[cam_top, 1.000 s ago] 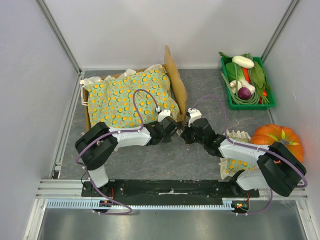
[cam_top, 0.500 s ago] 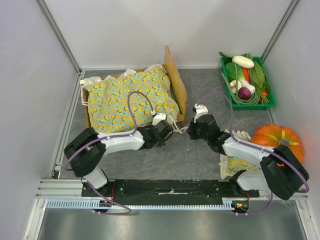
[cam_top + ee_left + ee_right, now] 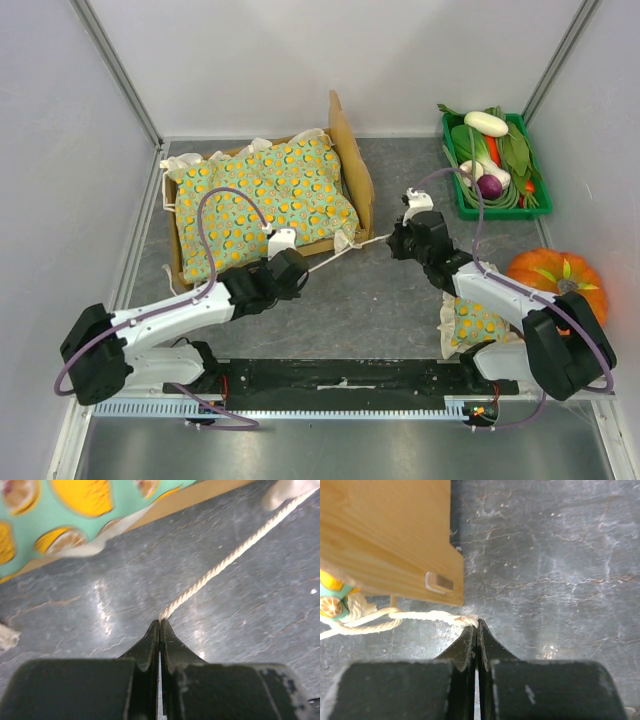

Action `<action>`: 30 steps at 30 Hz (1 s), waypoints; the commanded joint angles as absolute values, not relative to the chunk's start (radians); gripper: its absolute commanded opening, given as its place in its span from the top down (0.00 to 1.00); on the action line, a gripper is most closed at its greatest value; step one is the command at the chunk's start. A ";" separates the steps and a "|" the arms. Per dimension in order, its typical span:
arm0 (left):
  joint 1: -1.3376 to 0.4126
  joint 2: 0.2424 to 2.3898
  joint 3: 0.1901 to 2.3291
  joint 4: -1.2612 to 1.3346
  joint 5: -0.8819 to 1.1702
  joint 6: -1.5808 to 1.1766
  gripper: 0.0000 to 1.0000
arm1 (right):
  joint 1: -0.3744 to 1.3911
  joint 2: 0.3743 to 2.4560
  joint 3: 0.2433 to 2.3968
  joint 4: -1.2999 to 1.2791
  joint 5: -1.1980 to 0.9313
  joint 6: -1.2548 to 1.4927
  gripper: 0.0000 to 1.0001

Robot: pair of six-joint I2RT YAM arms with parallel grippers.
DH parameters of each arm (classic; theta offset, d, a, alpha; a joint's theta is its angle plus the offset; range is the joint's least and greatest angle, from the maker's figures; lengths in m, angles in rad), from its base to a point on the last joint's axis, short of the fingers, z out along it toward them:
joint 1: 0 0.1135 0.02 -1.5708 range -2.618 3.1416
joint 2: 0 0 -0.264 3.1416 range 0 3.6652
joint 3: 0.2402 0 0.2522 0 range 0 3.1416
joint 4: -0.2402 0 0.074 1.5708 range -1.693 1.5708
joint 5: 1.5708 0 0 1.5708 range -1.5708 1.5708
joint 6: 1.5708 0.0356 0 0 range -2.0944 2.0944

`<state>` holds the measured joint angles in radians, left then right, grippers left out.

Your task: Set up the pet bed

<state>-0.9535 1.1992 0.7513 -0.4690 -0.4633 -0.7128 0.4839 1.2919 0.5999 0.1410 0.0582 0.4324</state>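
Note:
My left gripper should pull next until the cord's loop (image 3: 376, 621) draws tight, and then let go. The loop is beside the bed's wooden corner (image 3: 454, 596), and both ends of the cord are in my grippers.
The light-wood pet bed (image 3: 352, 150) stands at the back left with the green orange-dotted blanket (image 3: 262, 192) spread over it. A cream cord (image 3: 335, 255) runs from the blanket's near right corner. My left gripper (image 3: 297, 272) is shut on one end of the cord (image 3: 210, 577), pulled taut toward the front left. My right gripper (image 3: 392, 240) is shut on the other end (image 3: 427, 616), just right of the bed's wooden corner (image 3: 385, 535). The matching pillow (image 3: 478, 322) lies under my right arm.
A green tray (image 3: 497, 207) of toy vegetables stands at the back right. An orange pumpkin (image 3: 555, 280) sits at the right edge. White walls close in the back and both sides.
My left gripper has drawn back toward the front left, stretching the cord. My right gripper has moved right and back, away from the bed's corner, pulling its end.

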 commanded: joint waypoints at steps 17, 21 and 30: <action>-0.953 0.971 0.660 -0.827 -0.638 -0.957 0.98 | 0.350 1.368 0.775 0.153 0.026 0.408 1.00; -0.950 0.927 0.643 -0.865 -0.644 -1.008 0.98 | 0.348 1.362 0.769 0.153 0.023 0.419 1.00; -0.942 0.936 0.660 -0.985 -0.672 -1.129 0.98 | 0.347 1.324 0.742 0.146 0.098 0.456 1.00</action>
<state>-0.9531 0.9302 0.6590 -0.8253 -0.5915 -1.0420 0.3737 1.3689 0.7227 0.1043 -0.0181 0.4400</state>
